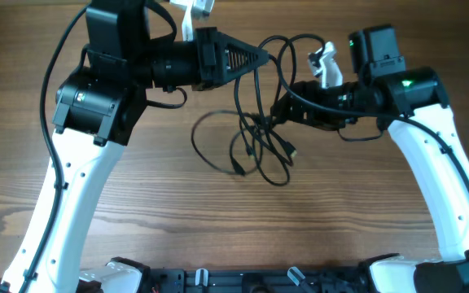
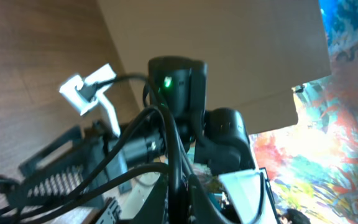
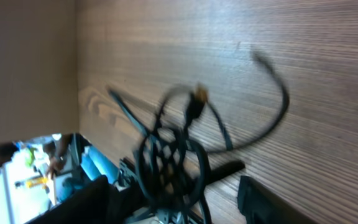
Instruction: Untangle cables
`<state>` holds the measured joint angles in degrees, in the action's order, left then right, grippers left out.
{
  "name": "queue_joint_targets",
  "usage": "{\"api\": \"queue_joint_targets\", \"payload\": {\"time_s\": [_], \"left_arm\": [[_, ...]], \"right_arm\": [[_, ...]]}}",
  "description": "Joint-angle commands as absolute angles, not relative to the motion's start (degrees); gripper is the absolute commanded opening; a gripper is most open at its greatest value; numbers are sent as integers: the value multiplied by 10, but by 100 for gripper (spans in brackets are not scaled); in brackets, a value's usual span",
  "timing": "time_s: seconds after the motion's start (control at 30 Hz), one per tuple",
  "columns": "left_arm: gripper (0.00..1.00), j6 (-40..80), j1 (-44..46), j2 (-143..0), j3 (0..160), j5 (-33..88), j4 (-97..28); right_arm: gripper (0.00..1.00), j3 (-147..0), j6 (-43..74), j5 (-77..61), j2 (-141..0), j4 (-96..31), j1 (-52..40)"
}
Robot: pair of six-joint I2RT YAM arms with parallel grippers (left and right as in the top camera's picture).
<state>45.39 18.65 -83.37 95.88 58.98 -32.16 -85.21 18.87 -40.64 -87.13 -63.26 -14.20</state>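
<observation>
The cable in the left gripper (image 1: 257, 91) runs loosely into the knotted bundle, so the robot's right gripper should hold the bundle (image 1: 265, 132) while the left gripper pulls away.
The black cables (image 1: 255, 134) lie in a tangle at the table's middle, with a metal-tipped plug (image 1: 291, 151) at the right and another plug (image 1: 238, 169) at the front. My left gripper (image 1: 259, 59) points right and is shut on one cable (image 2: 174, 163), which runs up between its fingers. My right gripper (image 1: 278, 109) points left at the tangle's upper right. In the right wrist view its fingers stand apart on either side of the knotted bundle (image 3: 173, 163), with a gold-tipped plug (image 3: 197, 98) beyond it.
My right arm, with a green light (image 2: 166, 82) and a white clip (image 2: 89, 90), fills the left wrist view. A loose cable loop (image 1: 206, 138) reaches left of the tangle. Black fixtures (image 1: 243, 281) line the table's front edge.
</observation>
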Motion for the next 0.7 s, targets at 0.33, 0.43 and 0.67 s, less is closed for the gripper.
{"api": "queue_joint_targets", "payload": {"time_s": [0.33,0.43,0.67], "left_arm": [[4,497,185,-831,962,488,-325],[4,568,185,-832,962,528,-308],[4,589,185,-829,962,602,-274]], "right_arm": [[61,-850,187,-386,-871,-649,-175],[60,-850,237,-344,-871,-617,-175],[22,-850,336,-162,-871,-567,-175]]}}
